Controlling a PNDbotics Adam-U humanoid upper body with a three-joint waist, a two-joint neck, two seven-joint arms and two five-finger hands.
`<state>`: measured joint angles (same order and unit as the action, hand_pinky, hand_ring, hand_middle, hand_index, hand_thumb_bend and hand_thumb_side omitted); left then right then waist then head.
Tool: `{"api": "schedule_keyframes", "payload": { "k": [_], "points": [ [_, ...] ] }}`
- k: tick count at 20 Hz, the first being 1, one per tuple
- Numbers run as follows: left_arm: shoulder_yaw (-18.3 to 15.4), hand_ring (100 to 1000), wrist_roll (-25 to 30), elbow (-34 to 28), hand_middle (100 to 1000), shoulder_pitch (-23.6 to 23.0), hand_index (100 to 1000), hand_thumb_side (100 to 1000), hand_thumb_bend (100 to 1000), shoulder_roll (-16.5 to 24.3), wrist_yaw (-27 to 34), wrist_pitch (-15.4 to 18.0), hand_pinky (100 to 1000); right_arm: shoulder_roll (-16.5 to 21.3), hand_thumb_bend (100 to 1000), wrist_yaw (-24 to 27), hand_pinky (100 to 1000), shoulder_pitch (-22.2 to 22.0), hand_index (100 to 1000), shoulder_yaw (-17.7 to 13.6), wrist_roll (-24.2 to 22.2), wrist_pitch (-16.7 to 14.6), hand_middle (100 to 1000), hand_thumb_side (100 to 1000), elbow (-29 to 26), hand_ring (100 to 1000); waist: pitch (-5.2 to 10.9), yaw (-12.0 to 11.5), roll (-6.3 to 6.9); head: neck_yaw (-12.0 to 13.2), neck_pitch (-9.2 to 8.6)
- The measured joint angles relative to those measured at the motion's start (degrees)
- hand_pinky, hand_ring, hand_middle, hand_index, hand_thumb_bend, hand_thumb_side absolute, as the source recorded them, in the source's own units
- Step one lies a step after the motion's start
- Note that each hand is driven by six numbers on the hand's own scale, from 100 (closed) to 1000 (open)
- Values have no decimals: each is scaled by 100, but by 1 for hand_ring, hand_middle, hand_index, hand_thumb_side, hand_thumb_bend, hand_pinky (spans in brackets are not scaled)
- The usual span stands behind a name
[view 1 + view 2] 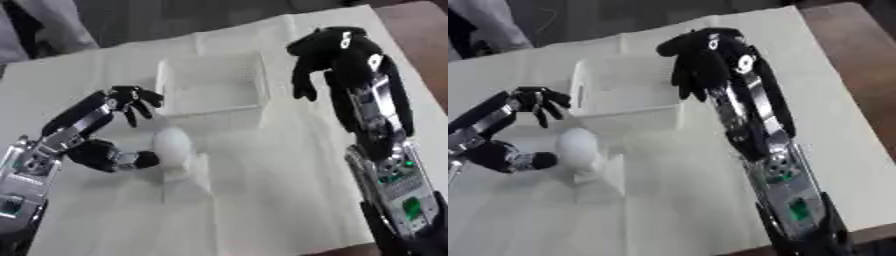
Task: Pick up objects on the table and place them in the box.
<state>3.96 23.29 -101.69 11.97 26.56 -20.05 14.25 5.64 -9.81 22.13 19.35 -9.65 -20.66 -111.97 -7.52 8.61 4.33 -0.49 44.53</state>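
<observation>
The bottom side of the white egg-shaped object is attached to the pale blocky part, so the two will rise together as one stiff piece when I lift.
A white egg-shaped object (172, 146) lies on the white cloth just in front of the box, with a pale blocky part (185, 176) under its near end. The white open box (214, 85) stands at the middle back, and I see nothing in it. My left hand (98, 152) is at the object's left, open. Its thumb tip (144, 160) is at the object's side, while its fingers (133, 101) arch above and behind it, apart from it. My right hand (337, 52) hangs raised to the right of the box, fingers drooping and relaxed, holding nothing.
A creased white cloth (271, 200) covers the table. Bare brown table (420, 45) shows along the right edge. A person's grey clothing (48, 25) is at the far left corner. My right forearm (385, 170) crosses the right side of the cloth.
</observation>
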Motion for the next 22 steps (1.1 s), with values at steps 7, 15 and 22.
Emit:
{"api": "schedule_keyframes", "payload": {
  "k": [7,15,22],
  "points": [
    [73,642,56,138,702,-114,865,754,728,-226,118,11,461,-7,100,-34,100,1,690,-1,2,-2,385,903,31,294,-1,0,-26,-1,0],
    [136,640,158,238,700,-172,864,758,725,-557,217,-20,455,-21,100,-62,100,1,690,-5,3,-3,384,902,34,293,-28,-10,-27,-2,0],
    [175,648,223,238,702,-197,868,744,749,-700,246,-29,462,-49,100,-77,100,1,690,-33,4,-2,383,900,63,293,-29,-23,-21,-3,0]
  ]
}}
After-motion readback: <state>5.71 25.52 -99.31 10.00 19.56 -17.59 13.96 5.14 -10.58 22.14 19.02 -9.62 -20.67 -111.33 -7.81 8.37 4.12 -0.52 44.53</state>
